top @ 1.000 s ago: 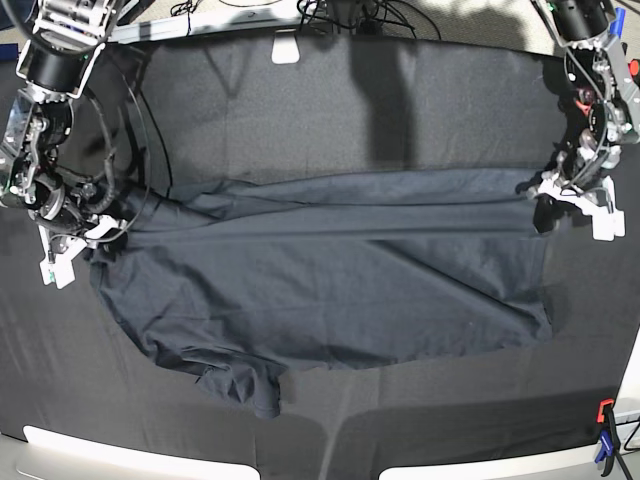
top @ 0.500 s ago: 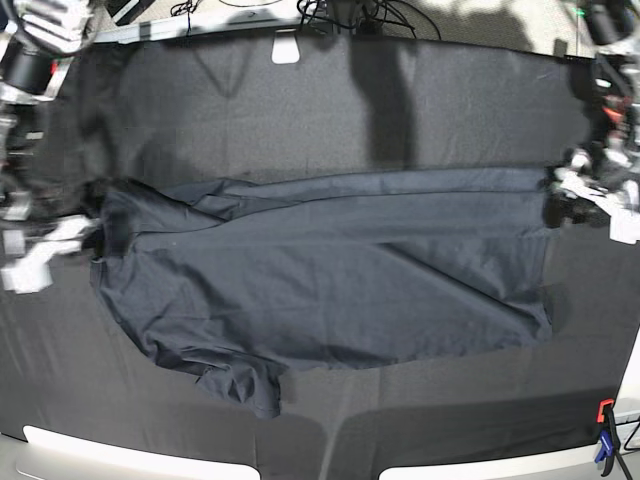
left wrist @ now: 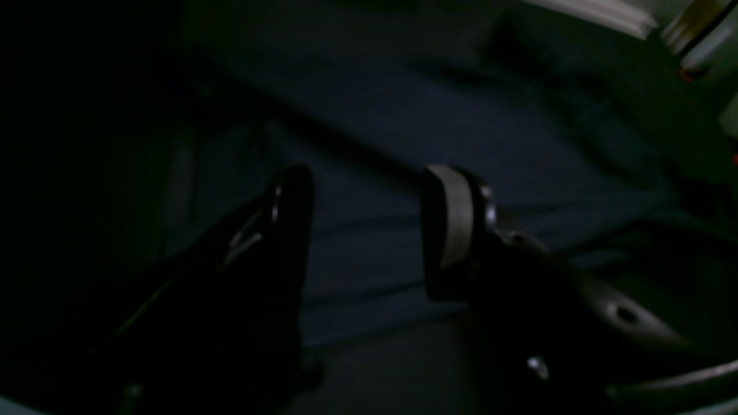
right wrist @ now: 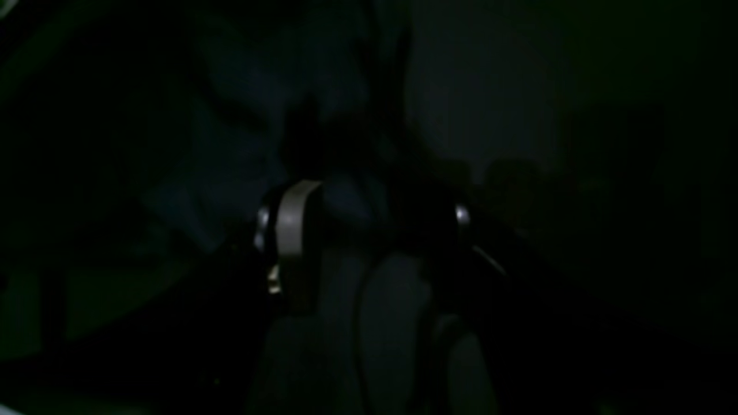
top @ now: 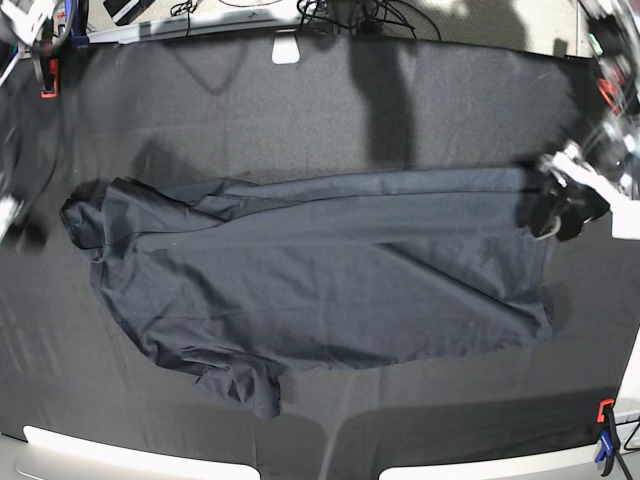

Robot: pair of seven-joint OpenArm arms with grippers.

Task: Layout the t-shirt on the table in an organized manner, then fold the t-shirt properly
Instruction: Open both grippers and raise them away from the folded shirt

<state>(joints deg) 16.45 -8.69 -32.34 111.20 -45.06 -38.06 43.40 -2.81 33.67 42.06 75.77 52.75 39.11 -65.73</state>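
Note:
My gripper will make the t-shirt's top layer (top: 290, 262) move forward and uncover more when it pulls, because a narrow piece of fabric (top: 345, 187) shows behind the t-shirt's long loose edge.
The dark charcoal t-shirt (top: 320, 280) lies spread lengthwise across the black-clothed table (top: 300, 110), creased, with a bunched sleeve at the front left. My left gripper (top: 558, 208) hovers, blurred, at the shirt's right end. In the left wrist view the left gripper (left wrist: 369, 219) is open, with shirt fabric (left wrist: 403, 115) lying beyond the gap and nothing held. My right gripper (top: 8, 215) is a blur at the left edge, apart from the shirt's left end. The right wrist view is very dark, but the right gripper (right wrist: 375, 225) has its fingers apart.
A red and blue clamp (top: 605, 440) sits at the front right corner and a red clamp (top: 47, 80) at the back left. A white tab (top: 286, 47) and cables (top: 350, 15) lie along the back edge. Pale pads (top: 130, 455) line the front edge.
Both grippers have opened and let go of the shirt's ends. The right arm has swung out to the left edge; the left gripper has drifted slightly. The shirt's left end now lies bunched up.

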